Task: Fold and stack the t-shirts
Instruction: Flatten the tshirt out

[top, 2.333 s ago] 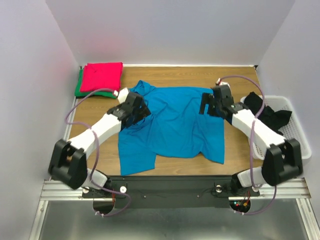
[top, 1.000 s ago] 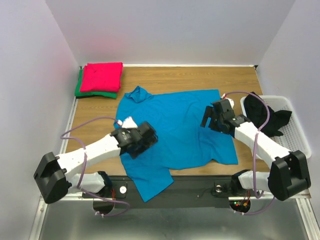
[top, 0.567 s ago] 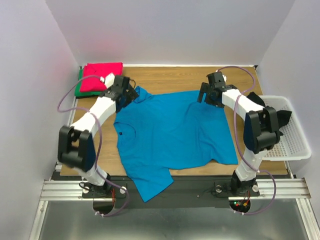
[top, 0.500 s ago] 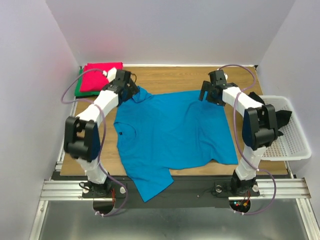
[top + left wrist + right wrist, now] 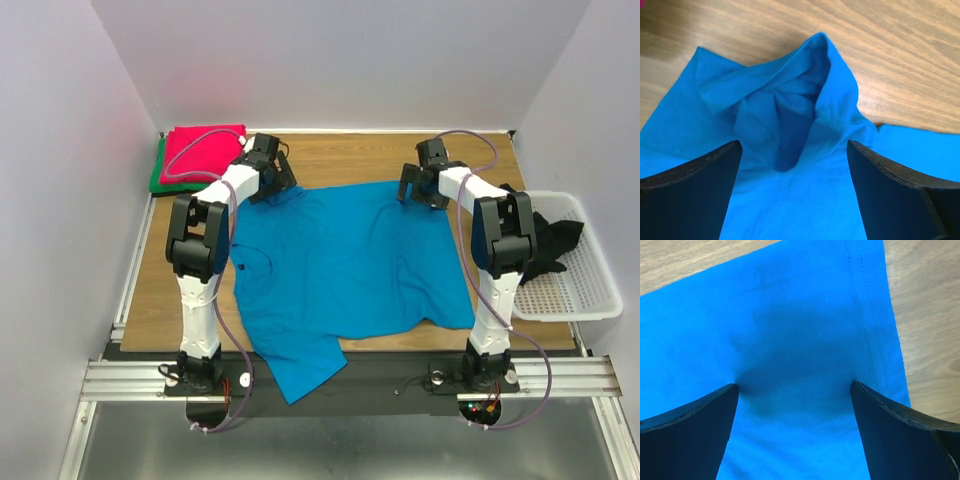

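The blue t-shirt's near sleeve hangs over the table's near edge, so the robot's grippers need to move the whole t-shirt (image 5: 782, 112) farther outward onto the table before folding.
A bright blue t-shirt (image 5: 345, 265) lies spread over the wooden table. My left gripper (image 5: 272, 180) is open over its bunched far-left corner; the left wrist view shows that raised fold of the shirt (image 5: 800, 120) between my spread fingers. My right gripper (image 5: 420, 188) is open over the shirt's far-right corner; the right wrist view shows flat blue cloth with a stitched hem (image 5: 810, 355), my fingertips (image 5: 715, 405) resting on it. A folded pinkish red t-shirt (image 5: 200, 152) lies on a folded green t-shirt (image 5: 158, 182) at the far left corner.
A white mesh basket (image 5: 580, 290) at the right table edge holds dark cloth (image 5: 545, 235). The blue shirt's near sleeve hangs over the table's front edge (image 5: 300, 375). White walls close the table on three sides.
Both arms swung back to the shirt's far corners. The shirt was pulled flatter and wider. Both grippers stay open.
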`<state>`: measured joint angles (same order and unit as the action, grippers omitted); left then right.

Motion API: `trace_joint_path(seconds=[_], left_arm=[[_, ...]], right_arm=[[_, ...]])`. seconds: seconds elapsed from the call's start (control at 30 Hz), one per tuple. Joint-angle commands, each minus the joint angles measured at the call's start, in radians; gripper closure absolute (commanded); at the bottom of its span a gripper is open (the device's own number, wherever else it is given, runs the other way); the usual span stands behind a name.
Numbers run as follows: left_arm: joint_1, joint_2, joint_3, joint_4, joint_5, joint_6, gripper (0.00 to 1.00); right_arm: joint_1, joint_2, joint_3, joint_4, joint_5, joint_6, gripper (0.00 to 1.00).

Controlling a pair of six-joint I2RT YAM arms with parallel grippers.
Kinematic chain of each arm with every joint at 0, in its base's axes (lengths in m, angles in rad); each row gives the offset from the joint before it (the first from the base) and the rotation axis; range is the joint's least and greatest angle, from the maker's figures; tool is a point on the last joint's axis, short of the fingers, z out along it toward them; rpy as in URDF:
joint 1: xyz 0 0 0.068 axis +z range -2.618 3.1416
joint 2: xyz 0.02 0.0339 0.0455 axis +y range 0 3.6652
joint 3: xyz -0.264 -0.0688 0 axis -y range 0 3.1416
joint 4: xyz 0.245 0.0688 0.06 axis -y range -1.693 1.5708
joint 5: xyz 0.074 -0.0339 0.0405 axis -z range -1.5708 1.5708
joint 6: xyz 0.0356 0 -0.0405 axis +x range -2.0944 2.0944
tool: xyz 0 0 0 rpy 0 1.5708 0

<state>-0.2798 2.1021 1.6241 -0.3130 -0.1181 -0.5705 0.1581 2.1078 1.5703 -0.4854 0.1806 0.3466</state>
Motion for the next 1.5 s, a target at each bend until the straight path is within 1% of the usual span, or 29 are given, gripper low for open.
trace_joint_path(seconds=[0.0, 0.07, 0.13, 0.17, 0.2, 0.27, 0.3, 0.37, 0.4, 0.47, 0.57, 0.6, 0.73, 0.77, 0.8, 0.83, 0.87, 0.9, 0.93, 1.0, 1.1, 1.23, 1.47], left_arm=[[0.002, 0.048, 0.109, 0.031, -0.009, 0.030, 0.02], [0.002, 0.088, 0.155, 0.026, -0.005, 0.037, 0.02], [0.002, 0.158, 0.253, 0.008, 0.003, 0.046, 0.02], [0.005, 0.185, 0.348, -0.004, 0.000, 0.050, 0.02], [0.007, 0.241, 0.405, -0.012, 0.000, 0.058, 0.02], [0.016, 0.301, 0.526, -0.034, 0.021, 0.063, 0.02], [0.025, 0.327, 0.630, -0.032, 0.032, 0.063, 0.01], [0.034, 0.378, 0.707, -0.018, 0.038, 0.061, 0.01], [0.043, 0.384, 0.741, 0.018, 0.072, 0.063, 0.01], [0.048, 0.372, 0.746, 0.048, 0.093, 0.058, 0.01], [0.048, 0.309, 0.714, 0.054, 0.101, 0.070, 0.01], [0.048, 0.285, 0.673, 0.057, 0.104, 0.092, 0.01], [0.045, 0.118, 0.550, 0.017, 0.041, 0.106, 0.02], [0.044, 0.084, 0.509, 0.023, 0.041, 0.106, 0.02], [0.041, 0.049, 0.411, 0.031, 0.040, 0.106, 0.01], [0.037, -0.018, 0.361, 0.038, 0.029, 0.107, 0.02], [0.033, -0.049, 0.309, 0.048, 0.026, 0.107, 0.02], [0.024, -0.097, 0.215, 0.086, 0.041, 0.110, 0.01], [0.019, -0.112, 0.179, 0.100, 0.055, 0.112, 0.01], [0.001, -0.128, 0.114, 0.114, 0.069, 0.101, 0.02], [-0.022, -0.100, 0.069, 0.129, 0.074, 0.093, 0.02], [-0.033, -0.035, 0.080, 0.115, 0.095, 0.084, 0.02], [-0.047, 0.025, 0.069, 0.114, 0.112, 0.064, 0.02]], right_arm=[[-0.017, 0.006, 0.016, 0.018, -0.010, -0.004, 0.00], [-0.022, 0.006, 0.013, 0.018, -0.010, -0.003, 0.00], [-0.029, 0.003, 0.010, 0.018, -0.016, -0.003, 0.00], [-0.034, 0.000, 0.010, 0.018, -0.018, -0.003, 0.00], [-0.037, -0.003, 0.008, 0.018, -0.023, -0.003, 0.00], [-0.041, -0.005, 0.004, 0.018, -0.023, -0.001, 0.00], [-0.045, -0.012, 0.000, 0.018, -0.026, 0.000, 0.00], [-0.051, -0.014, -0.006, 0.018, -0.030, 0.000, 0.00], [-0.055, -0.019, -0.009, 0.019, -0.032, 0.000, 0.00], [-0.055, -0.019, -0.010, 0.018, -0.032, -0.001, 0.00], [-0.058, -0.022, -0.004, 0.019, -0.027, -0.003, 0.00], [-0.060, -0.020, 0.002, 0.019, -0.020, 0.000, 0.00], [-0.068, 0.007, 0.037, 0.018, -0.027, 0.000, 0.00], [-0.068, 0.008, 0.037, 0.018, -0.033, -0.001, 0.00], [-0.068, 0.001, 0.034, 0.018, -0.039, 0.000, 0.00], [-0.068, -0.003, 0.030, 0.018, -0.044, 0.000, 0.00], [-0.068, -0.012, 0.030, 0.019, -0.050, 0.002, 0.00], [-0.069, -0.025, 0.036, 0.019, -0.053, -0.004, 0.00], [-0.068, -0.032, 0.042, 0.019, -0.050, -0.006, 0.00], [-0.068, -0.057, 0.063, 0.019, -0.036, -0.011, 0.00], [-0.068, -0.068, 0.097, 0.021, -0.030, -0.009, 0.00], [-0.066, -0.036, 0.140, 0.021, -0.029, -0.006, 0.00], [-0.069, 0.017, 0.162, 0.019, -0.010, -0.021, 0.00]])
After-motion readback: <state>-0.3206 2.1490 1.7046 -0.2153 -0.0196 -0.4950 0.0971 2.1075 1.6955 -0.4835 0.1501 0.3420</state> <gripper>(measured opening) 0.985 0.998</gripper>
